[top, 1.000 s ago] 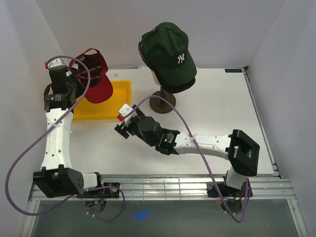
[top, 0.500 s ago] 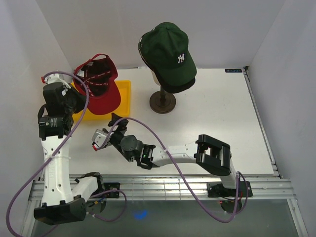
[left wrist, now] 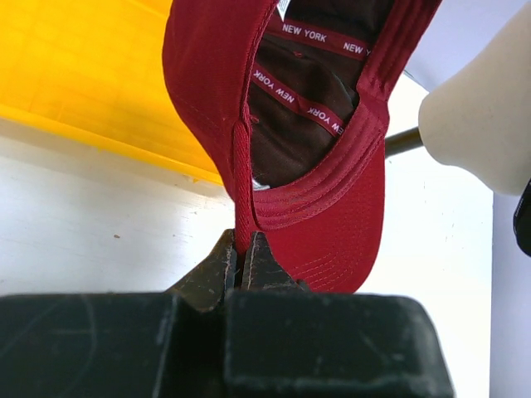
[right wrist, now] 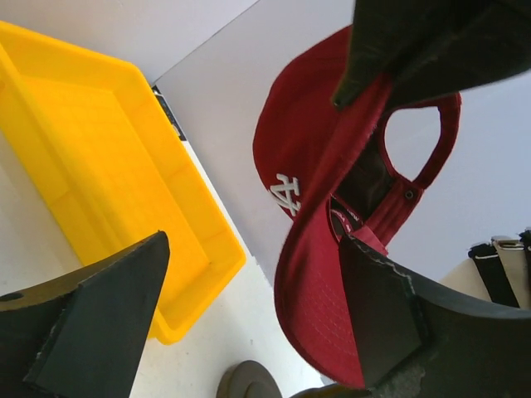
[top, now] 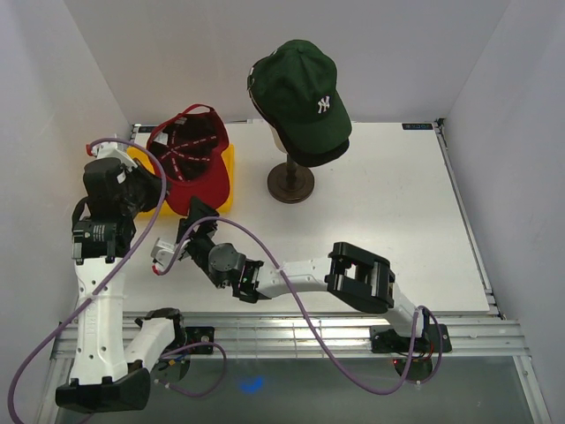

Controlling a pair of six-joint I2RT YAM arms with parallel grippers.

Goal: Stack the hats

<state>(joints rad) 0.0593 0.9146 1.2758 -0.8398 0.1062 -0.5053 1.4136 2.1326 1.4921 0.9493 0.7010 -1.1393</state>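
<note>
The red cap with its inside facing up [top: 185, 144] is in my left gripper, so next my right gripper grabs the red cap's brim [top: 208, 184] and flips the cap over before stacking it.
My left gripper [top: 152, 187] is shut on the edge of a red cap [top: 196, 159] and holds it in the air above the yellow tray [top: 139, 161], its inside facing the camera. In the left wrist view the jaws [left wrist: 241, 257] pinch the cap's rim beside the brim [left wrist: 332, 232]. My right gripper [top: 181, 234] is open and empty, just below the red cap; in its view the cap [right wrist: 323, 249] hangs between the fingers [right wrist: 390, 323]. A dark green cap [top: 300, 93] with a white NY tops a stack of caps on the mannequin head.
The mannequin stands on a dark round base [top: 290, 184] at the table's back middle. The yellow tray [right wrist: 91, 182] lies at the back left under the red cap. The mannequin's beige head [left wrist: 489, 124] shows at the right of the left wrist view.
My left gripper has carried the red cap to the right, off the tray's left part toward its right end. My right arm has swung left and its gripper now sits under the cap.
</note>
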